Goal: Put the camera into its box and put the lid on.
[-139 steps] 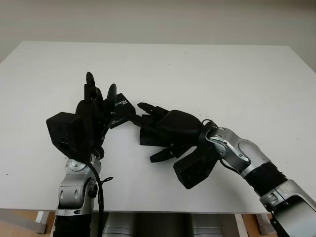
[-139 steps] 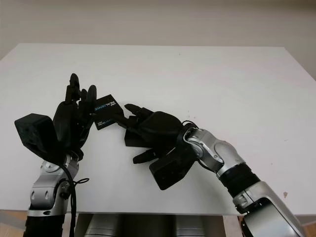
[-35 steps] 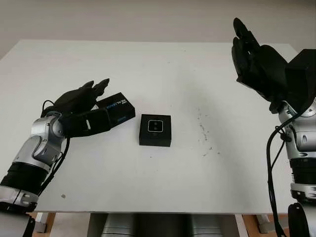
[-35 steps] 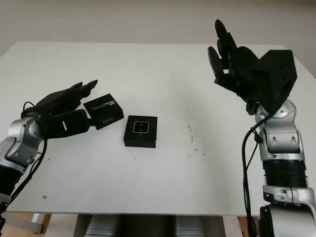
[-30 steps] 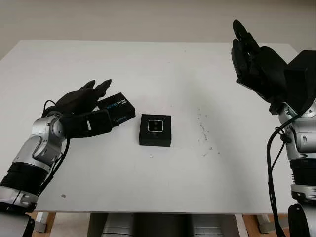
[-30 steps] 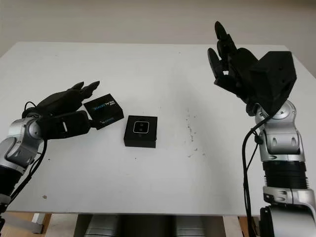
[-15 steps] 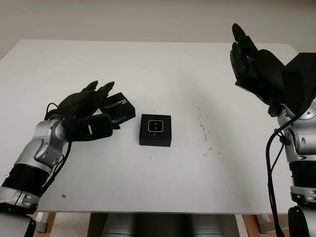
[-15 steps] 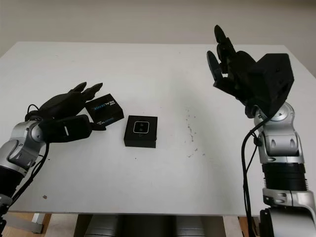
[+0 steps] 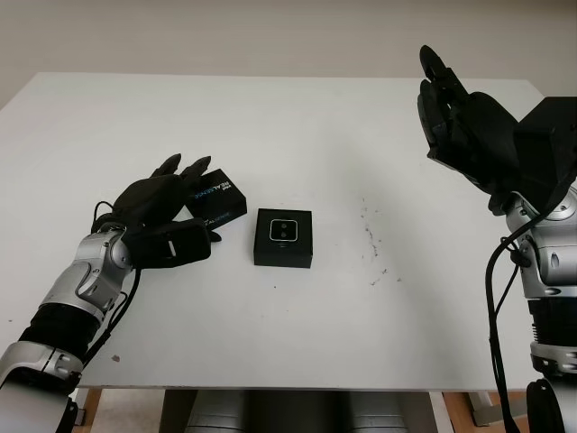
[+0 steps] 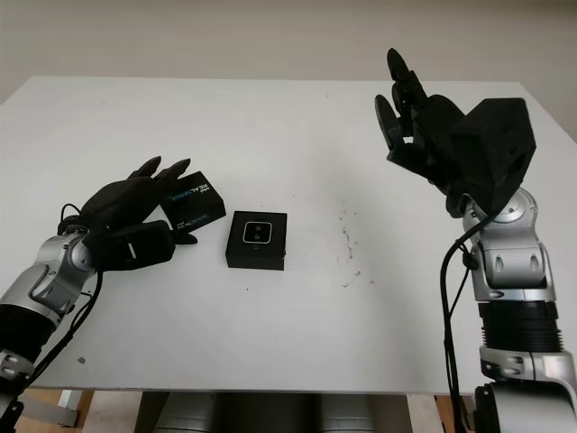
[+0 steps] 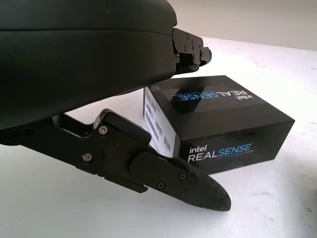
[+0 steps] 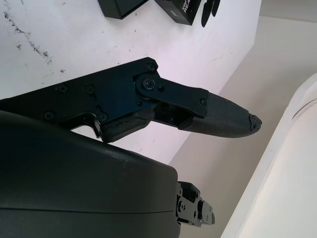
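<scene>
The lid [image 9: 218,195] my left gripper still needs to pick up has deep printed sides [image 11: 225,153], so the lid will slide down around the box and cover the box's sides when I lower it.
A small black box [image 9: 284,237] sits open near the table's middle, and a silver-faced camera [image 9: 284,230] lies inside it. Its lid [image 9: 219,200], black with blue and white RealSense print, lies on the table just left of the box. My left hand [image 9: 191,206] is open at the lid's left end, fingers at its far left corner and thumb [image 11: 173,173] low by the table. In the left wrist view the lid [image 11: 218,119] lies just beyond the fingers, not grasped. My right hand [image 9: 444,108] is open and raised high at the right, far from the box.
The white table [image 9: 297,135] stretches wide behind and to the right of the box. A few dark specks [image 9: 374,244] mark the surface right of the box. The table's front edge runs close below my left forearm [image 9: 77,298].
Earlier only my left hand was near the lid. Over the last second my left hand has slid right, closer to the lid. The right hand stays raised, nearly still.
</scene>
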Robot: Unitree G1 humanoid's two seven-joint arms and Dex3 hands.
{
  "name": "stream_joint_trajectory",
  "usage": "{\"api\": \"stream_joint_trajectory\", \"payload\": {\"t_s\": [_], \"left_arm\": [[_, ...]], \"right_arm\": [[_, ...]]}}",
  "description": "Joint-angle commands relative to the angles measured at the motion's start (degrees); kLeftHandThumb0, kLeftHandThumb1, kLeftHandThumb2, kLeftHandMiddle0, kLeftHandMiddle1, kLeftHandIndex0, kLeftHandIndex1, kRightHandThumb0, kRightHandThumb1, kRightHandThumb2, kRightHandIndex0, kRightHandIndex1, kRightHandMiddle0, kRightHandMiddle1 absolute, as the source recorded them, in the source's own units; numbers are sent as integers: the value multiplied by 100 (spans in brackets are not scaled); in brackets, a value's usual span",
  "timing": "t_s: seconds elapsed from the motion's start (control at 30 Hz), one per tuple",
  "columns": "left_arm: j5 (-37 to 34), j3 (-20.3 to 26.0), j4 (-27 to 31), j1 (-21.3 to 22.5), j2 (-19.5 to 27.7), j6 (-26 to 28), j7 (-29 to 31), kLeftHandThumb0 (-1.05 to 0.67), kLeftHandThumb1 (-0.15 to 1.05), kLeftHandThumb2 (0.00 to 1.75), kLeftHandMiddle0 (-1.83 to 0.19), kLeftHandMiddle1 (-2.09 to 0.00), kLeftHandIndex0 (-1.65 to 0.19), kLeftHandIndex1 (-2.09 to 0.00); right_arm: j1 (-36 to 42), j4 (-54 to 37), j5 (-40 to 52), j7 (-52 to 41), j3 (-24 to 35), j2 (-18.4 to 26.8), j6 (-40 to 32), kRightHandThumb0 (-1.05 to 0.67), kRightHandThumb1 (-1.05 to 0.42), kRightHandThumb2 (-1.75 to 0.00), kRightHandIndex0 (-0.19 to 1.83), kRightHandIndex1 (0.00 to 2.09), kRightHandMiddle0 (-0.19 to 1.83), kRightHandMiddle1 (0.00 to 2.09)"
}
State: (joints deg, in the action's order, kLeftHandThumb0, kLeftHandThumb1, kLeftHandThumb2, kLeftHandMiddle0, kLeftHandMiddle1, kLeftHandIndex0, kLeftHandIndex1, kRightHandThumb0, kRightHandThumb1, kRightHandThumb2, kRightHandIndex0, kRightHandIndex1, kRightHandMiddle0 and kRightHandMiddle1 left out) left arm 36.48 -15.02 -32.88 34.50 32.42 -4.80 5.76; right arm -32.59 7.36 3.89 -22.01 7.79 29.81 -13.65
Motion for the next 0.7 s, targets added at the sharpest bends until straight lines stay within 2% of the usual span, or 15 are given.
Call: {"api": "stream_joint_trajectory", "payload": {"t_s": [0.0,0.13,0.33,0.5,0.67], "left_arm": [[-12,-68,-88,235,-49,3,53,-73,92,5,9,-6,1,-5],[-76,-76,-235,302,-108,-4,80,-72,91,5,5,-7,-3,-7],[-276,-40,-504,384,-208,-152,66,-68,90,5,-4,-9,-11,-8],[-879,168,-710,448,-324,-350,303,-66,90,5,-7,-8,-15,-8],[-987,150,-784,464,-296,-525,347,-61,88,5,-13,-9,-23,-10]], "right_arm": [[41,-170,84,32,102,-13,14,-82,-105,-79,-19,0,-19,0],[140,-284,276,133,191,-156,-87,-81,-105,-75,-19,0,-19,0],[337,-426,213,187,123,-176,-13,-81,-105,-80,-19,0,-19,0],[338,-415,270,219,202,-171,7,-80,-105,-77,-19,0,-19,0],[325,-440,289,258,214,-152,-51,-81,-105,-76,-19,0,-19,0]]}}
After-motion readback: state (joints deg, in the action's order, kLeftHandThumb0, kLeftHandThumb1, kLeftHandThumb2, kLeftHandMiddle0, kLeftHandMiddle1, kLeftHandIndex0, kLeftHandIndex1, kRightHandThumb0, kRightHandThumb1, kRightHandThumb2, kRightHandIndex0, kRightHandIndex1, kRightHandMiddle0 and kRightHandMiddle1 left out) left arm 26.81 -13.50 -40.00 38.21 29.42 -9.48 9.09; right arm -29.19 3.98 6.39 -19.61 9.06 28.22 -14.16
